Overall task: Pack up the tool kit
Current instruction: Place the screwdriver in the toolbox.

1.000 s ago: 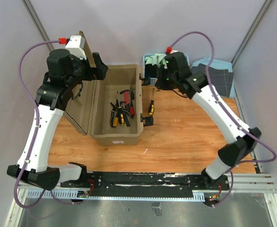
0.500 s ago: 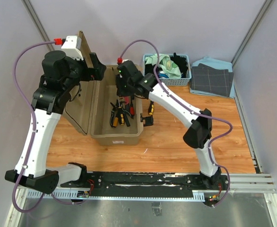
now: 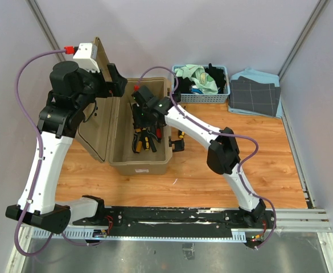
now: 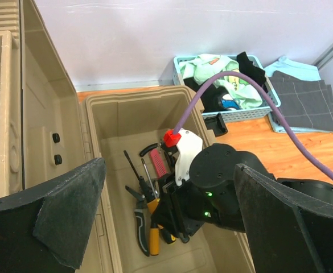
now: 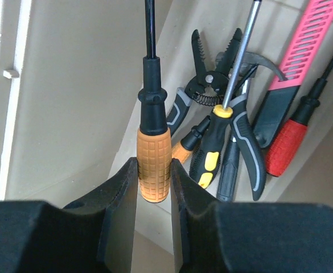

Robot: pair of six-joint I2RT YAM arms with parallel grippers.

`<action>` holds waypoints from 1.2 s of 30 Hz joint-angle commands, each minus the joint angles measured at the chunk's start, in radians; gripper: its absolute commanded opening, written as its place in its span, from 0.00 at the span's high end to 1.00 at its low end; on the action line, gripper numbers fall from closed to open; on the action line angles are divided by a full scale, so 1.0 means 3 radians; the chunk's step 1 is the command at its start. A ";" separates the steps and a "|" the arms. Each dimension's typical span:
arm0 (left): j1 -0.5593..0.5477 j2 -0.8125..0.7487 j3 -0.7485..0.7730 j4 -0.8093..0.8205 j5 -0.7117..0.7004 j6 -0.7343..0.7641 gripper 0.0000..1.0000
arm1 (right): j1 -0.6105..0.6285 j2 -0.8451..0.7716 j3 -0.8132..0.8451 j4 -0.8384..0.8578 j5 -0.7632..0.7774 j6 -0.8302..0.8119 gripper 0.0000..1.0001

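My right gripper is lowering the orange-handled screwdriver point(image 5: 153, 161), which points along the toolbox over the clear bottom of the toolbox point(image 3: 127, 143) beside the pliers, and should lower it a little more, then open and let it drop the short way onto that bottom.
The tan toolbox point(image 3: 139, 166) stands open on the table, its lid point(image 3: 99, 133) swung up to the left. Inside lie pliers point(image 5: 247, 145), a yellow-and-black screwdriver point(image 5: 214, 145) and a red-handled screwdriver point(image 5: 284, 143). My right gripper point(image 3: 143, 115) reaches down into the box, shut on an orange-handled screwdriver point(image 5: 153, 162) whose shaft points away from the wrist. In the right wrist view, that gripper point(image 5: 155, 187) pinches the handle's end between both pads. My left gripper point(image 3: 116, 78) hovers open beside the raised lid, above the box, and holds nothing. From the left wrist, the left gripper point(image 4: 169, 170) looks down on the toolbox point(image 4: 133, 101).
A blue basket point(image 3: 180, 96) of cloths stands to the right of the box at the back wall. A grey folded cloth point(image 3: 255, 94) lies to its right. One more yellow-handled screwdriver point(image 3: 181, 135) lies on the wood by the box's right latch, partly under the right arm.
The right arm swung left from the blue basket over the toolbox and lowered into it, still gripping the orange screwdriver. The left arm barely moved.
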 commanded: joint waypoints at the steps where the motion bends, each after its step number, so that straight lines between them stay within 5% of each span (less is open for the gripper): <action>1: 0.0017 -0.0060 0.0005 0.0142 -0.0050 0.0009 0.01 | 0.0076 0.0143 0.0144 0.0120 -0.0141 0.0126 0.99; 13: 0.0017 -0.0037 -0.0006 0.0147 -0.0031 -0.0011 0.01 | 0.0134 0.0491 0.0187 0.0034 -0.0296 0.0165 0.97; 22: 0.0017 -0.0059 -0.0029 0.0142 -0.0027 -0.0010 0.01 | 0.0134 0.0537 0.0147 0.0035 -0.0324 0.0165 0.79; 32: 0.0020 -0.0070 -0.0034 0.0142 -0.0022 -0.0021 0.01 | 0.0118 0.0515 0.0119 0.0033 -0.0331 0.0126 0.70; 36: 0.0018 -0.0070 -0.0034 0.0147 -0.0019 -0.0021 0.01 | 0.0109 0.0525 0.0110 0.0033 -0.0344 0.0121 0.58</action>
